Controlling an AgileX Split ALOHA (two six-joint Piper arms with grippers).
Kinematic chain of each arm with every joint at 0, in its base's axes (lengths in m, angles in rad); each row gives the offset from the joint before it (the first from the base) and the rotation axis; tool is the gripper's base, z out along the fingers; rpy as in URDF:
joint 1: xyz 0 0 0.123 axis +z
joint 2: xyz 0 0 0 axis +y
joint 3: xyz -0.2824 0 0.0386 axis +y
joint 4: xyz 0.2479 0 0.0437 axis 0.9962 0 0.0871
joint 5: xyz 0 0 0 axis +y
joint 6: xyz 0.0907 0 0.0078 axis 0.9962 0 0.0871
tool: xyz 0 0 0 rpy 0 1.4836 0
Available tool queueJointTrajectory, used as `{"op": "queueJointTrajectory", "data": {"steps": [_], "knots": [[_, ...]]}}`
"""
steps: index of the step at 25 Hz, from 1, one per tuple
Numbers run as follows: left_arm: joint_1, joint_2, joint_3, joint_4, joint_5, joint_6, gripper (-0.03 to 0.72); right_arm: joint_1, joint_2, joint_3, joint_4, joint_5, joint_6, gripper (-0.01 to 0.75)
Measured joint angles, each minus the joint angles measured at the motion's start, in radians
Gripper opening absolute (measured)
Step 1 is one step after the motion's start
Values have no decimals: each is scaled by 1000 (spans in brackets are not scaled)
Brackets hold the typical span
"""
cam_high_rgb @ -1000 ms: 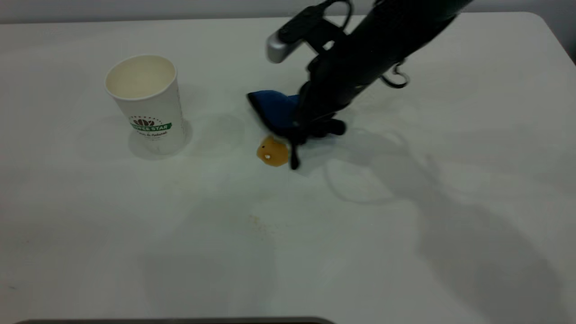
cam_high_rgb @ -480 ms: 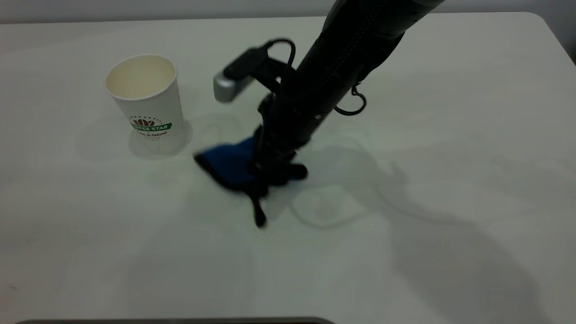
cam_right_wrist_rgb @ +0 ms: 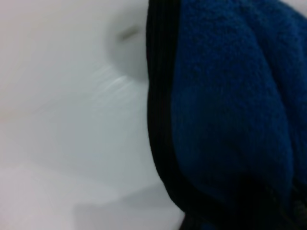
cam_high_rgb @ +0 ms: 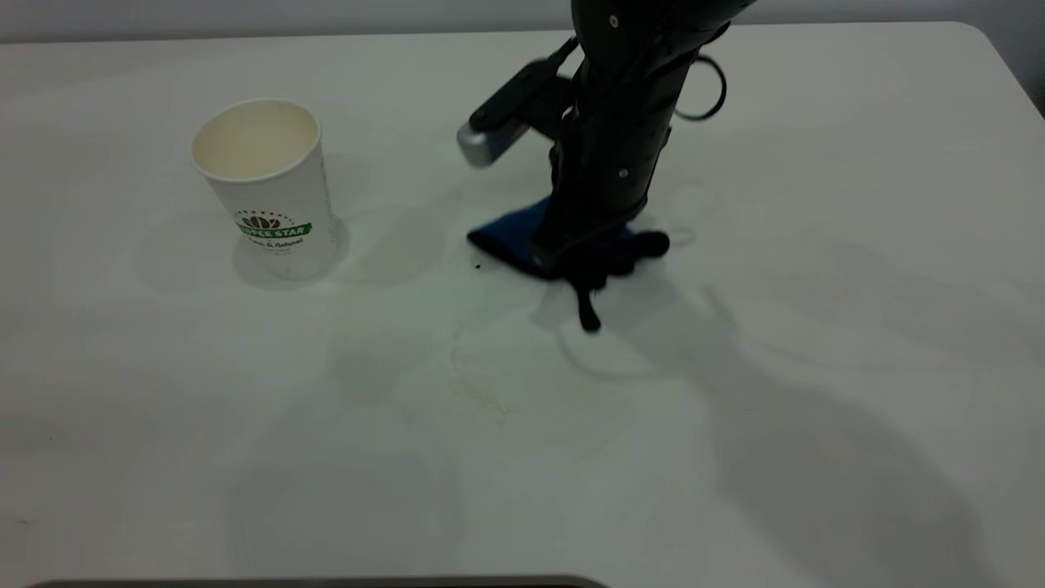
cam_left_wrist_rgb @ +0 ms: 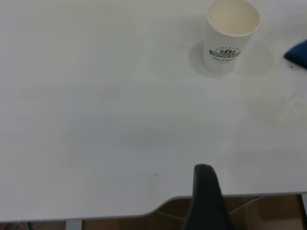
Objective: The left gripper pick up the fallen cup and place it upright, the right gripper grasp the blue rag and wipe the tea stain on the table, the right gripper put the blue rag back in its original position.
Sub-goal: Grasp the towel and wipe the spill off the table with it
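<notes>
I see faint yellowish smears (cam_high_rgb: 485, 398) in front of the blue rag, so my right gripper should wipe the rag back toward my base over that spot (cam_high_rgb: 472, 377) before returning the rag.
The white cup (cam_high_rgb: 265, 188) with the green logo stands upright at the table's left; it also shows in the left wrist view (cam_left_wrist_rgb: 230, 38). My right gripper (cam_high_rgb: 584, 253) is shut on the blue rag (cam_high_rgb: 514, 233) and presses it onto the table (cam_high_rgb: 816, 163) right of the cup. The rag's black loop tail (cam_high_rgb: 586, 314) trails toward the front. The rag fills the right half of the right wrist view (cam_right_wrist_rgb: 230, 110). No amber blotch shows; only faint yellowish smears (cam_high_rgb: 482, 392) lie in front of the rag. My left gripper (cam_left_wrist_rgb: 206, 201) hangs by the table's edge, far from the cup, out of the exterior view.
A tiny dark speck (cam_high_rgb: 478, 265) lies beside the rag's left corner. A corner of the rag (cam_left_wrist_rgb: 298, 53) shows right of the cup in the left wrist view. The table's rounded corner (cam_high_rgb: 992, 41) is at the far right.
My right gripper dragged the rag over the amber stain toward the front left, then back to the right and farther away. The stain no longer shows. The cup has not moved.
</notes>
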Motion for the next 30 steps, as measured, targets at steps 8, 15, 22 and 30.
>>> {"op": "queueJointTrajectory", "data": {"steps": [8,15,22,30], "knots": [[0,0,0,0,0,0,565,53,9,-42,142,-12,-76,48],[0,0,0,-1,0,0,565,111,9,-42,415,294,-365,48],[0,0,0,-1,0,1,565,59,9,-42,193,423,-268,48],[0,0,0,-1,0,1,565,13,9,-58,-113,209,103,48]]}}
